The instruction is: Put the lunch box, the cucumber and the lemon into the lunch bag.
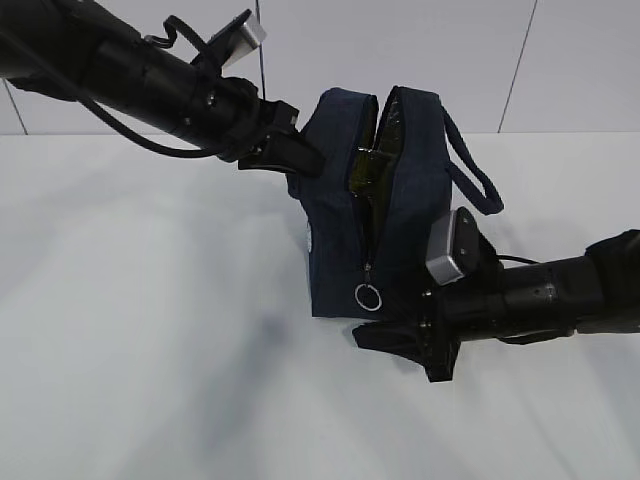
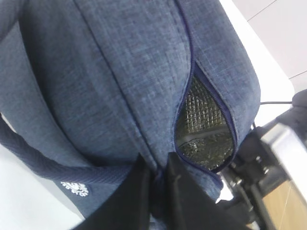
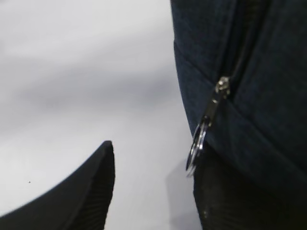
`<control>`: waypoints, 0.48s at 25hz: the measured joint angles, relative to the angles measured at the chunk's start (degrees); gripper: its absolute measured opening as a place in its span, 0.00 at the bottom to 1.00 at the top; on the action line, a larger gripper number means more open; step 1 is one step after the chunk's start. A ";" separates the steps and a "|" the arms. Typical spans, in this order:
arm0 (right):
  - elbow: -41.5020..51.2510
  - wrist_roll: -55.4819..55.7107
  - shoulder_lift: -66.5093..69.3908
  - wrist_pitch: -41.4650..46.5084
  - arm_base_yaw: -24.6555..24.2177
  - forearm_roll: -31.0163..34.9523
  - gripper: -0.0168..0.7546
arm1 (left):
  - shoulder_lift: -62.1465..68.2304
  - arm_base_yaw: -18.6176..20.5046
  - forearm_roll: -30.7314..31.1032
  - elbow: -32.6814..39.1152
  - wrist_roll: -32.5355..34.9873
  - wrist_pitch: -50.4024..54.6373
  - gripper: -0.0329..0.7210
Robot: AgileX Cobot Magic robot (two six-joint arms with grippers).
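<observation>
The metal ring pull hangs down at the open zipper's low end. The gap above it will zip closed when I pull it up.
The navy lunch bag stands upright in the middle of the table, its zipper open along the top. Something dark green shows inside the opening; I cannot tell what it is. My left gripper is shut on the bag's fabric edge at the upper left, and the left wrist view shows it beside the silver lining. My right gripper is open, low at the bag's front. The metal ring pull hangs right next to its right finger. The lunch box and the lemon are out of view.
The white table stretches left and in front of the bag. A loop handle hangs off the bag's right side. The small white logo is on the bag's side. A white tiled wall stands behind.
</observation>
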 joint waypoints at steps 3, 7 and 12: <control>-1.58 0.00 0.44 -2.93 1.75 0.00 0.54 | 0.00 0.00 0.00 0.00 0.00 0.00 0.07; -2.87 1.04 0.44 -3.68 2.13 0.00 0.54 | 0.00 0.00 0.00 0.00 0.00 0.00 0.07; -3.36 5.55 0.44 -4.18 2.13 -0.10 0.54 | 0.00 0.00 0.00 0.00 0.00 0.00 0.07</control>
